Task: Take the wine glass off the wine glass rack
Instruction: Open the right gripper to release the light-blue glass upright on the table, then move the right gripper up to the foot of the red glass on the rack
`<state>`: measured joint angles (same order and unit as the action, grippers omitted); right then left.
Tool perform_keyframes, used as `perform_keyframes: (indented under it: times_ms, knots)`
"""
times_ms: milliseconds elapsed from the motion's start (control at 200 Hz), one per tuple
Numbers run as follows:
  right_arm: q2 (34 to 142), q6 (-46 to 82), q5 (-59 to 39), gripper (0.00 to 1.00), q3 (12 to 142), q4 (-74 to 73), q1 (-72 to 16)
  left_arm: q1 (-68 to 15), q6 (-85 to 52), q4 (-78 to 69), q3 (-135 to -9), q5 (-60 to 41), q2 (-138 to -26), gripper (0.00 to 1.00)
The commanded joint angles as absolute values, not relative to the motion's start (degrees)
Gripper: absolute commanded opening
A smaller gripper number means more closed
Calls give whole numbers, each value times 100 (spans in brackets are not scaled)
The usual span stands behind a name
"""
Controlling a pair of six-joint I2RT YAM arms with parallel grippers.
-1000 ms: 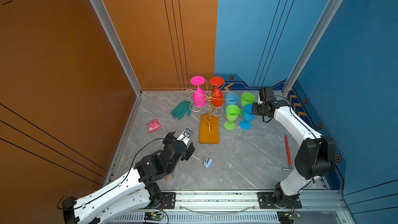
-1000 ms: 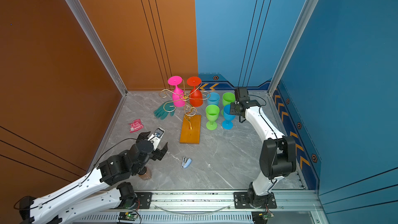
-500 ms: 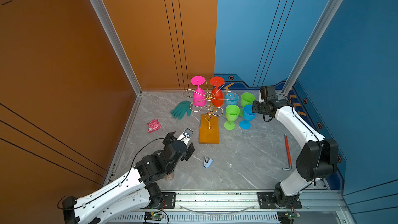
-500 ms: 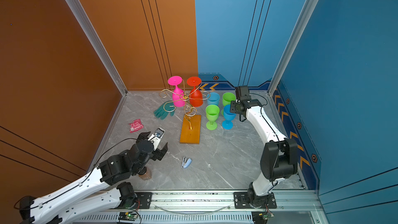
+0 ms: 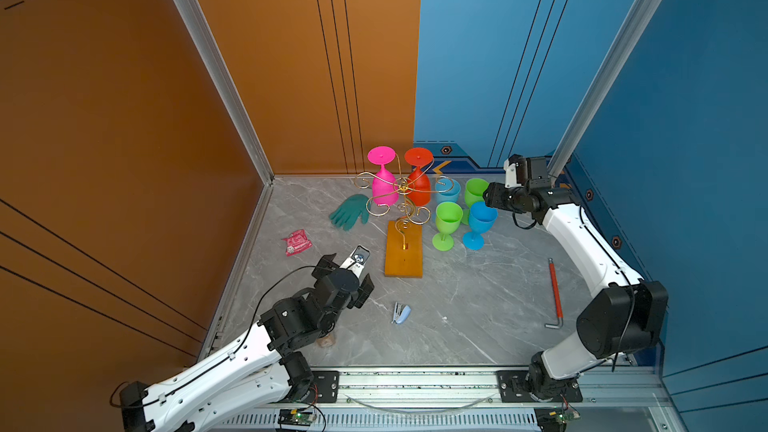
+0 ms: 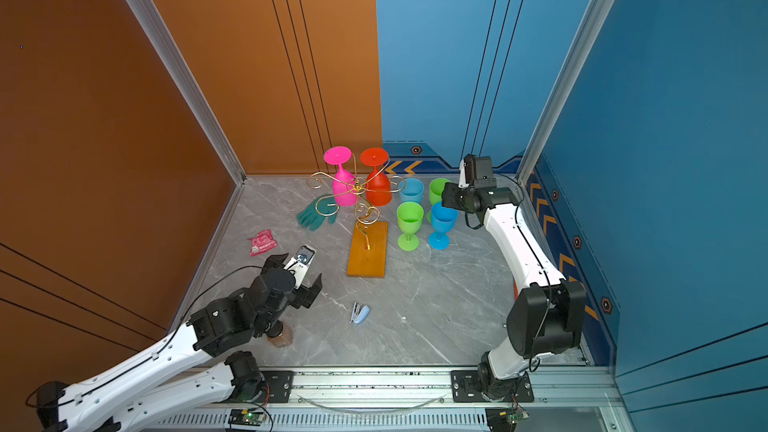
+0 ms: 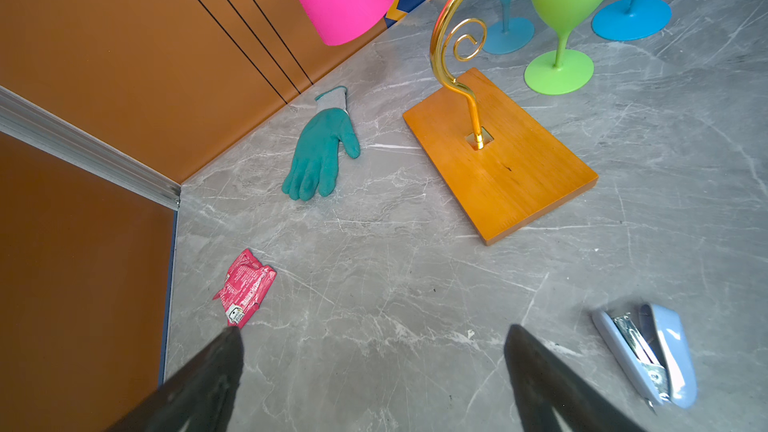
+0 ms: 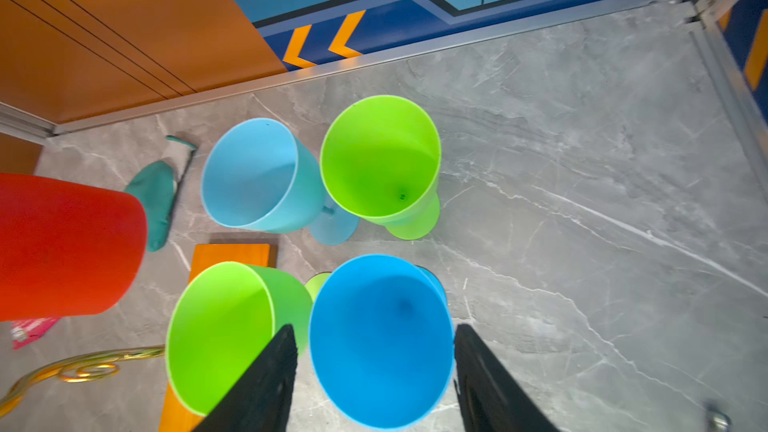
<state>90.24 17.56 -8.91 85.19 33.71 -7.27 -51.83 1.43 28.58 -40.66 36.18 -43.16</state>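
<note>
My right gripper is moving up, and the red wine glass's foot (image 5: 417, 156) is high and clear of the standing glasses, so the gripper should keep going up and close on the foot's near edge (image 5: 430, 159).
The wine glass rack (image 5: 403, 191), gold wire on an orange wooden base (image 5: 404, 257), stands mid-table. A pink wine glass (image 5: 384, 189) and a red wine glass (image 5: 419, 187) hang upside down from its arms. A blue wine glass (image 5: 481, 218) stands upright on the table to the right of the rack. My right gripper (image 8: 374, 329) is open, just above the blue glass (image 8: 380, 338) and clear of its rim. My left gripper (image 7: 374, 330) is open over bare table at the front left (image 5: 349, 268), holding nothing.
Two green glasses (image 5: 448, 222) (image 5: 473, 193) and a light blue one (image 5: 448, 192) stand beside the blue glass. A teal glove (image 5: 351, 211), a red packet (image 5: 297, 241), a pale blue stapler (image 5: 401, 313) and a red-handled hex key (image 5: 555, 292) lie on the table.
My right gripper's jaws have spread apart from the blue glass, which stays standing on the table. The left arm has not moved.
</note>
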Motion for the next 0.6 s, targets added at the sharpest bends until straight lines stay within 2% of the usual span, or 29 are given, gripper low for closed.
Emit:
perform_keyframes:
  times_ms: [0, 295, 596]
  knots:
    - [8842, 2153, -1789, 63, 8770, 3103, -609, -5107, 77, 2953, -4148, 3481, -4265, 98]
    - [9055, 2930, -3155, 63, 9193, 2500, -492, -5047, 45, 2958, -4166, 3381, -4262, 98]
    - [9536, 3835, -4018, 64, 9508, 1498, -526, -5048, 25, 2953, -4177, 3314, -4229, 98]
